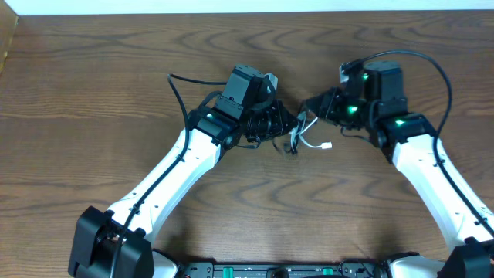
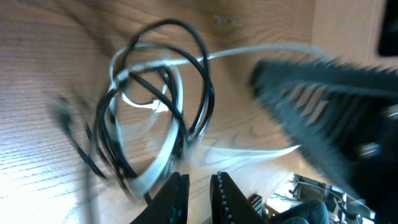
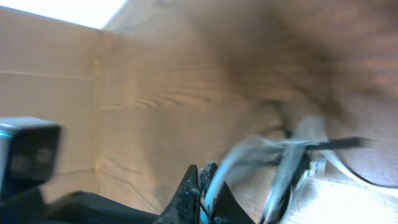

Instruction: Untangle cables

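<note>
My right gripper should lay the tangle (image 1: 294, 142) down and my left gripper should lift it, because the white cable in my right gripper goes through the black loops (image 2: 202, 61).
The white and black cables (image 1: 296, 137) hang knotted together above the wooden table between my two grippers. A white plug end (image 1: 327, 146) trails off to the right. In the left wrist view the black cable (image 2: 202, 81) makes loops laced through the white cable (image 2: 166, 142). My left gripper (image 2: 199, 190) hovers just short of the tangle, jaws slightly apart with bare wood showing between them. My right gripper (image 3: 204, 179) is shut on a strand of the white cable (image 3: 235, 157), which runs up out of its fingers toward the blurred black cable (image 3: 336, 143).
The right gripper's dark body (image 2: 323, 106) looms close beyond the tangle in the left wrist view. The two arms' thicker black wiring (image 1: 179, 89) (image 1: 434, 63) arcs over the table behind them. The table's far edge (image 1: 247, 15) lies at the top.
</note>
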`<action>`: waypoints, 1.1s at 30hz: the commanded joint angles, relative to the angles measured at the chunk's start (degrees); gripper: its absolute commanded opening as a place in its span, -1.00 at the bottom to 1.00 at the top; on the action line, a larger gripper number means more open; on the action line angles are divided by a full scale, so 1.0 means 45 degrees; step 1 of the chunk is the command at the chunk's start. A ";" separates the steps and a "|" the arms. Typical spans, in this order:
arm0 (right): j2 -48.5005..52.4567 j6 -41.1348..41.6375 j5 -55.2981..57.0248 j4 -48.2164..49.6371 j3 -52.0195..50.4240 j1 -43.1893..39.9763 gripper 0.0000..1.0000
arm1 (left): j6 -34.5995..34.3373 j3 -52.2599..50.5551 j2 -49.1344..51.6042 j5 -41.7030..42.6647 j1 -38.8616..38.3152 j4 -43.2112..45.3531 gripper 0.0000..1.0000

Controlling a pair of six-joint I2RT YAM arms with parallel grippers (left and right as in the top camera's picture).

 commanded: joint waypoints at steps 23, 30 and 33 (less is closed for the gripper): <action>-0.0928 -0.0413 -0.1569 -0.1836 0.0136 -0.1559 -0.98 | 0.3269 -0.0044 0.0826 -0.2463 0.0000 0.0029 0.04; -0.1763 -0.1831 -0.1360 -0.3619 0.0136 -0.1559 -0.98 | 0.3526 -0.0044 0.2035 -0.1953 -0.0005 0.1719 0.32; -0.2171 -0.2458 -0.0753 -0.4750 0.0136 -0.1559 -0.98 | 0.3978 -0.0044 0.2404 -0.1039 -0.0005 0.2433 0.36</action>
